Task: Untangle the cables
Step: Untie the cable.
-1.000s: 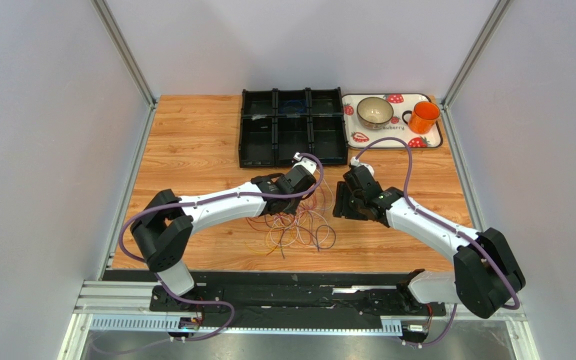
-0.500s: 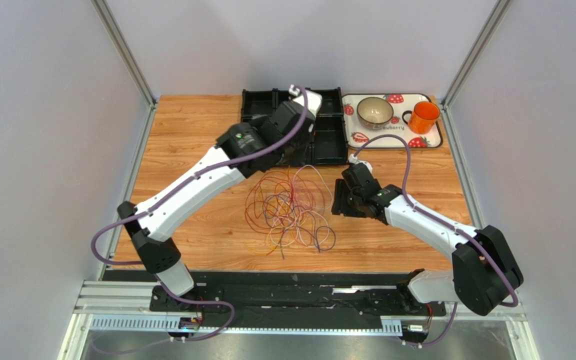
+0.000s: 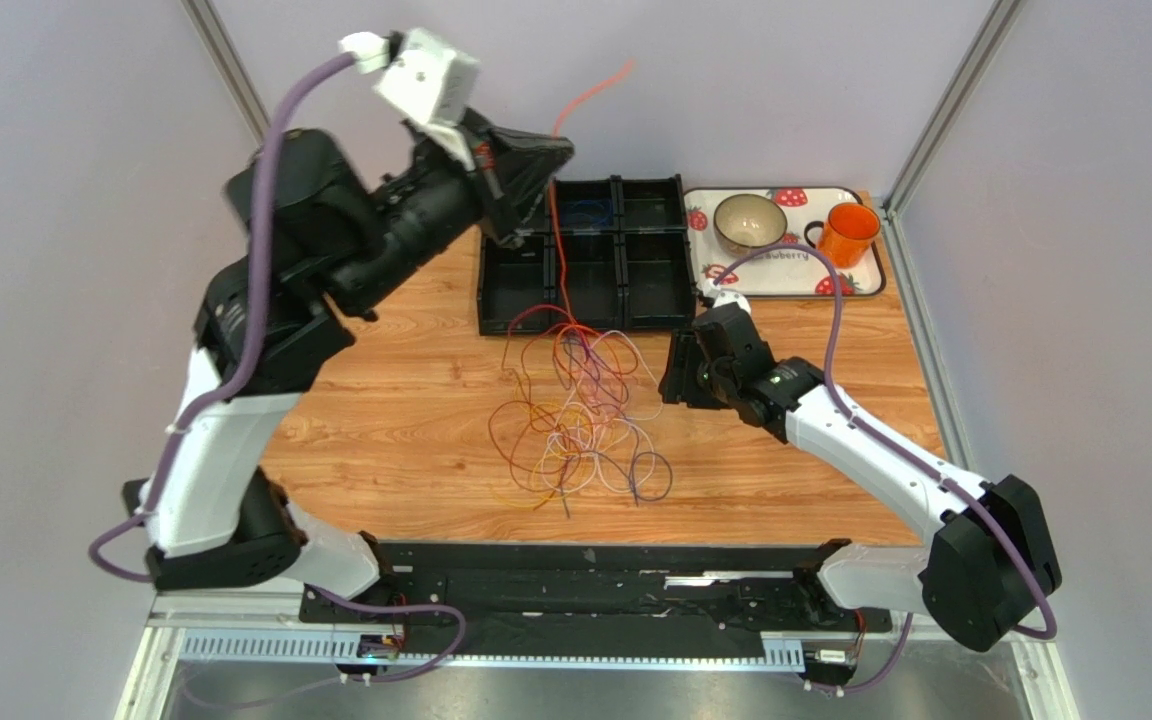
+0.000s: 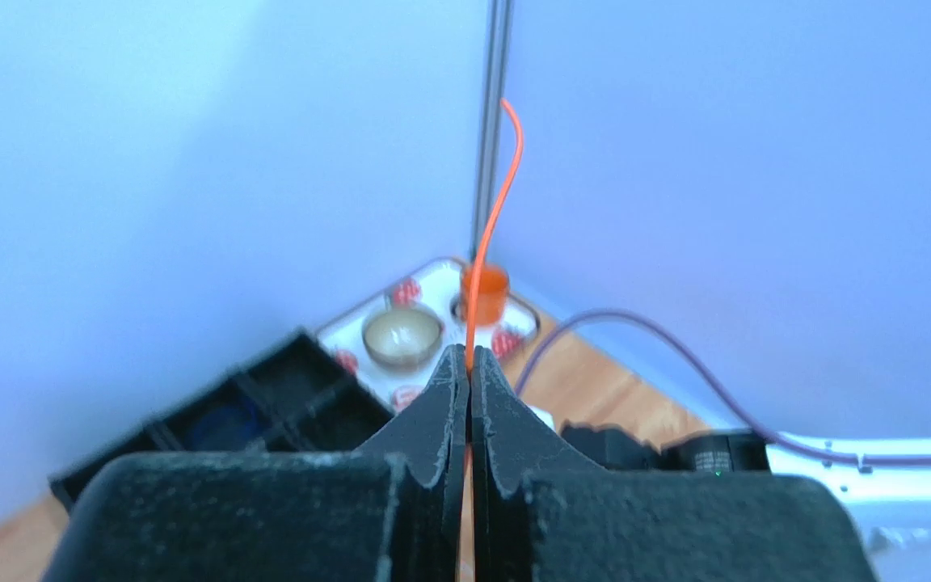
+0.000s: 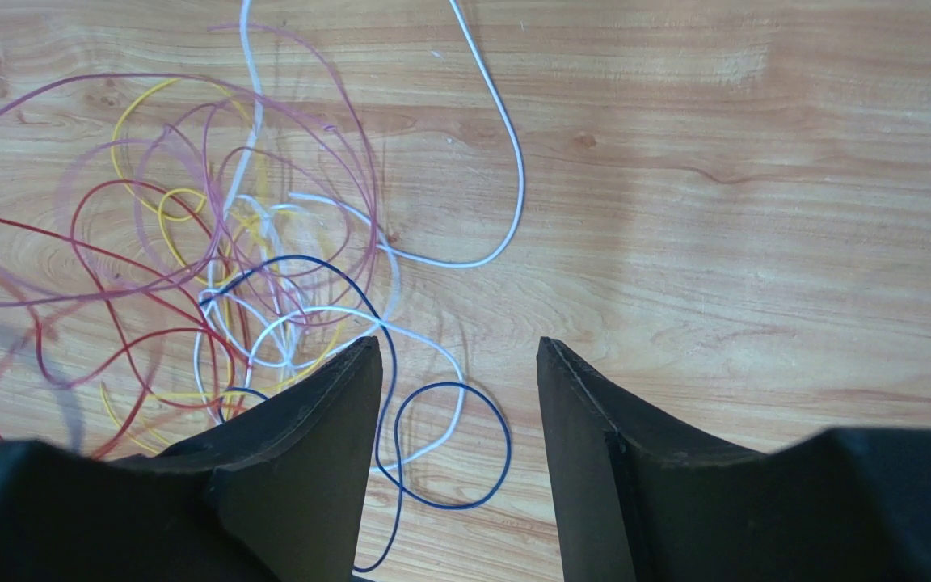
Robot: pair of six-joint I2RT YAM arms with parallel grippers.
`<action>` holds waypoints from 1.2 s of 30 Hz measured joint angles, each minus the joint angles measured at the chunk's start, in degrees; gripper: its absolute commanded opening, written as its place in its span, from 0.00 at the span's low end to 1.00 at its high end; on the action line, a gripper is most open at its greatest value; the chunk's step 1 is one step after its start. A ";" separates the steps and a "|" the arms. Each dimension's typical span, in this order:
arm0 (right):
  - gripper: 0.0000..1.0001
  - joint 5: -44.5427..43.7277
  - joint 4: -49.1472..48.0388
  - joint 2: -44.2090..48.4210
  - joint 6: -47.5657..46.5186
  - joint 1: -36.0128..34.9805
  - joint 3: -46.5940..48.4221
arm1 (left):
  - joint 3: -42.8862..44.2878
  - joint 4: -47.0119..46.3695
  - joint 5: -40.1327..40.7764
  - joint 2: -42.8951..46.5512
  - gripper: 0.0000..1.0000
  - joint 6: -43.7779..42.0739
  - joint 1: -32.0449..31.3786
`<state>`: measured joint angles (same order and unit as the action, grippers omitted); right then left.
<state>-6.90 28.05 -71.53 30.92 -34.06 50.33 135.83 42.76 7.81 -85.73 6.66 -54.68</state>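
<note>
With the orange cable caught in red loops (image 3: 575, 321) below, my left gripper next lowers it, hands it to my right gripper and takes the red loops.
The cables (image 3: 582, 413) lie in a loose tangled pile of purple, red, yellow, orange, blue and white loops on the wooden table. My left gripper (image 3: 542, 158) is raised high over the table's back and is shut on an orange cable (image 3: 597, 90). That cable hangs down from the jaws into the pile, and its free end sticks up. In the left wrist view the orange cable (image 4: 501, 194) stands out of the closed gripper (image 4: 470, 361). My right gripper (image 3: 675, 375) is open and empty, low at the pile's right edge. In the right wrist view the right gripper (image 5: 458, 346) frames a blue loop (image 5: 452, 443).
A black compartment tray (image 3: 657, 285) stands at the back, just behind the pile. A strawberry-print tray (image 3: 710, 203) at the back right holds a bowl (image 3: 749, 222) and an orange mug (image 3: 845, 233). Grey walls close in both sides.
My left arm has risen from the pile to high over the back of the table, drawing the orange cable up with it. The pile has stretched towards the back. The right gripper has barely moved.
</note>
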 measured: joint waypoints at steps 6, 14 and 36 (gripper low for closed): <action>0.55 -0.07 0.50 0.13 -0.87 0.00 0.48 | -19.23 -16.46 4.46 12.96 0.00 -2.95 0.50; 0.55 2.14 0.35 1.81 -3.15 0.00 -0.07 | -40.30 -14.29 5.99 6.49 0.00 7.69 5.77; 0.57 23.41 -41.07 6.05 -5.75 -5.33 -14.03 | -37.68 -8.74 -26.05 -2.62 0.00 29.94 22.64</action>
<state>16.51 -13.02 -65.47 25.17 -39.40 36.29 98.15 34.02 -18.24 -88.36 36.60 -32.03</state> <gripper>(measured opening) 0.562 0.010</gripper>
